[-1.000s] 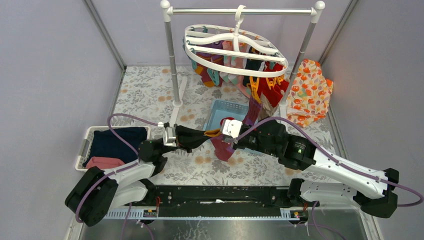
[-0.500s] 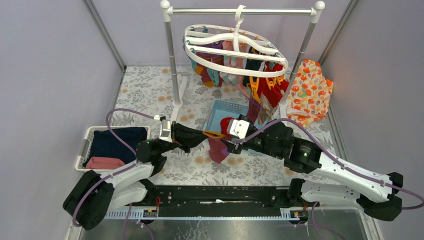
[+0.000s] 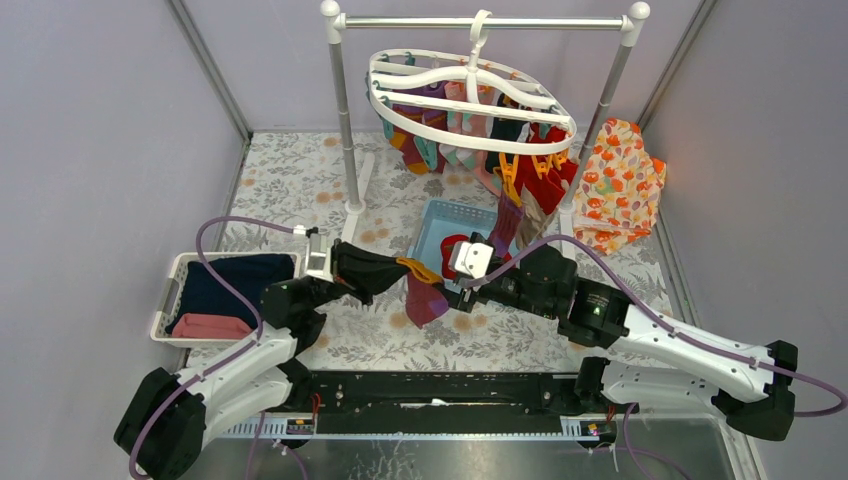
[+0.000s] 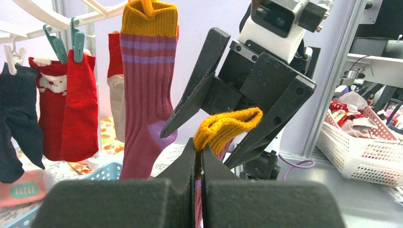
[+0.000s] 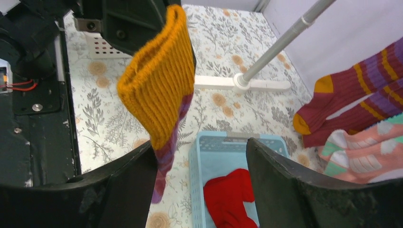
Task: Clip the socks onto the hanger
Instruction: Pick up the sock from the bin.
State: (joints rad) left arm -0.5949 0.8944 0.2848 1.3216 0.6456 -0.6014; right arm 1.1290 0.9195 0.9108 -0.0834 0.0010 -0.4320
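Note:
The orange cuff (image 3: pixel 420 270) is held in my closed left gripper, so next my right gripper takes it over before my left gripper rises to the white hanger (image 3: pixel 386 104).
My left gripper (image 3: pixel 402 268) (image 4: pixel 199 148) is shut on the orange cuff of a maroon striped sock (image 3: pixel 424 298) (image 4: pixel 229 124), which hangs down from it over the floral mat. Just right of the sock, my right gripper (image 3: pixel 452 287) (image 5: pixel 200 142) stands open, its fingers (image 4: pixel 199 85) on either side of the cuff (image 5: pixel 159 90) without gripping it. The white oval hanger (image 3: pixel 470 143) hangs from the rack at the back, with several socks (image 3: pixel 545 180) clipped along it, among them a matching maroon one (image 4: pixel 145 95). A red sock (image 5: pixel 230 197) lies in the blue basket (image 3: pixel 435 220).
A white basket (image 3: pixel 168 292) with navy and pink cloth sits at the left. An orange floral cloth (image 3: pixel 620 185) lies at the back right. The rack's grey poles (image 3: pixel 345 110) stand behind the blue basket. Walls close in both sides.
The right gripper has opened and let go of the maroon sock. The left gripper has shut on its cuff and drawn it a little to the left.

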